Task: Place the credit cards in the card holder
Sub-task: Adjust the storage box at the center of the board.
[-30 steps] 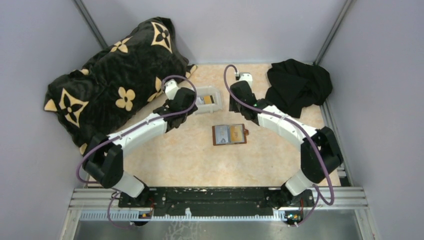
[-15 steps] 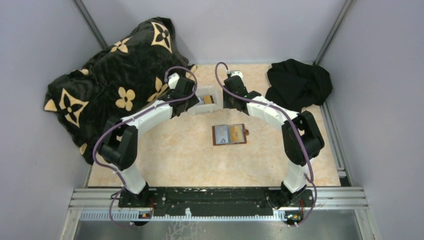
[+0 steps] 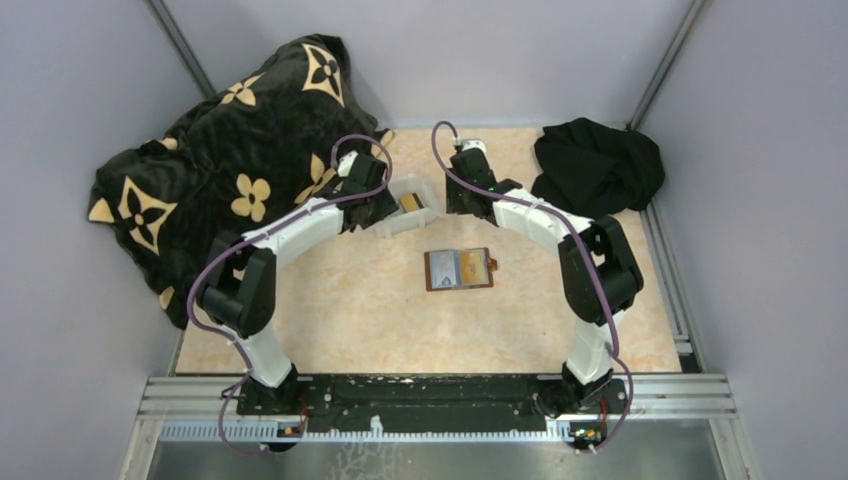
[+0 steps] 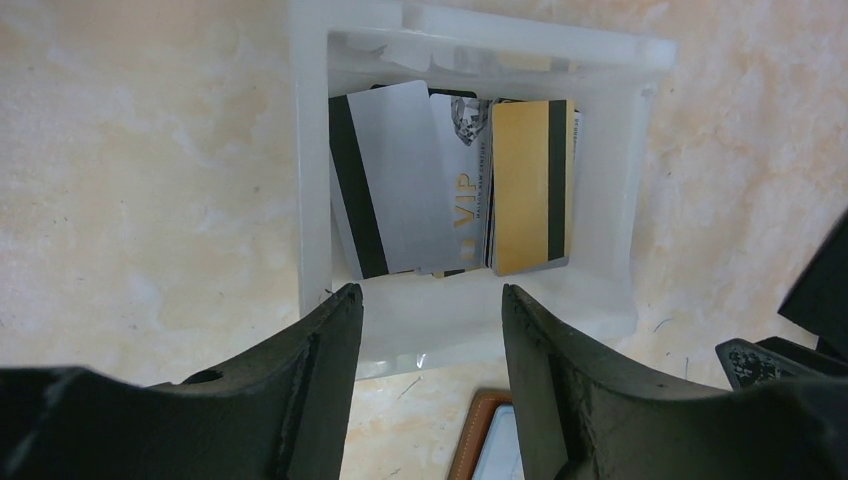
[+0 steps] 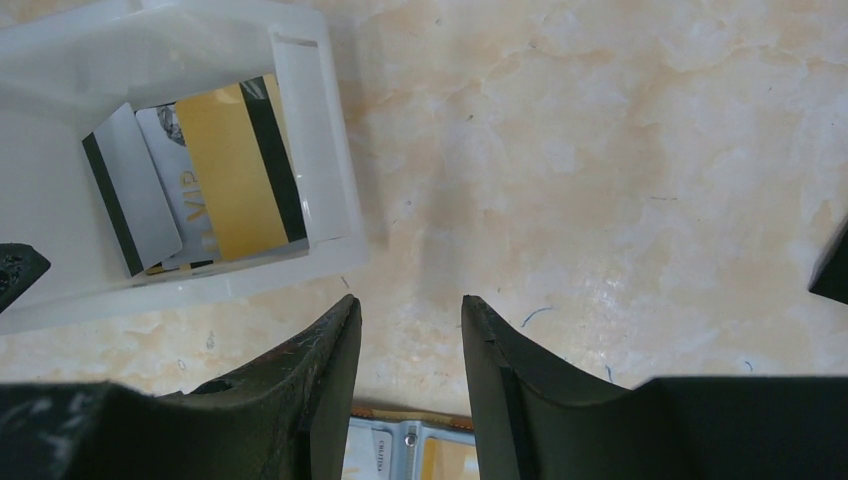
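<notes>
I should move my left gripper out from inside the tray's end, grip that end (image 4: pixel 314 200) with it and straighten the tray, because the tray sits slanted (image 3: pixel 412 222).
Several credit cards lie stacked in a white tray (image 4: pixel 310 200): a silver card (image 4: pixel 390 180), a VIP-printed card (image 4: pixel 465 190) and a gold card (image 4: pixel 530 185). My left gripper (image 4: pixel 430 300) hangs open over the tray's near rim, nothing between its fingers. In the right wrist view the tray (image 5: pixel 312 150) with the gold card (image 5: pixel 235 170) sits at upper left; my right gripper (image 5: pixel 410 305) stands open over bare table beside it, holding nothing. The brown card holder (image 3: pixel 459 268) lies open flat, nearer than the tray (image 3: pixel 432 190), between the arms.
A black pillow with gold flowers (image 3: pixel 230 170) fills the back left corner, touching the left arm's side. A black cloth (image 3: pixel 598 170) is heaped at the back right. Grey walls close in on three sides.
Both arms have reached farther back. The left gripper has moved over the tray's near rim, and the right gripper has swung left and back to just beside the tray. Nothing was grasped.
</notes>
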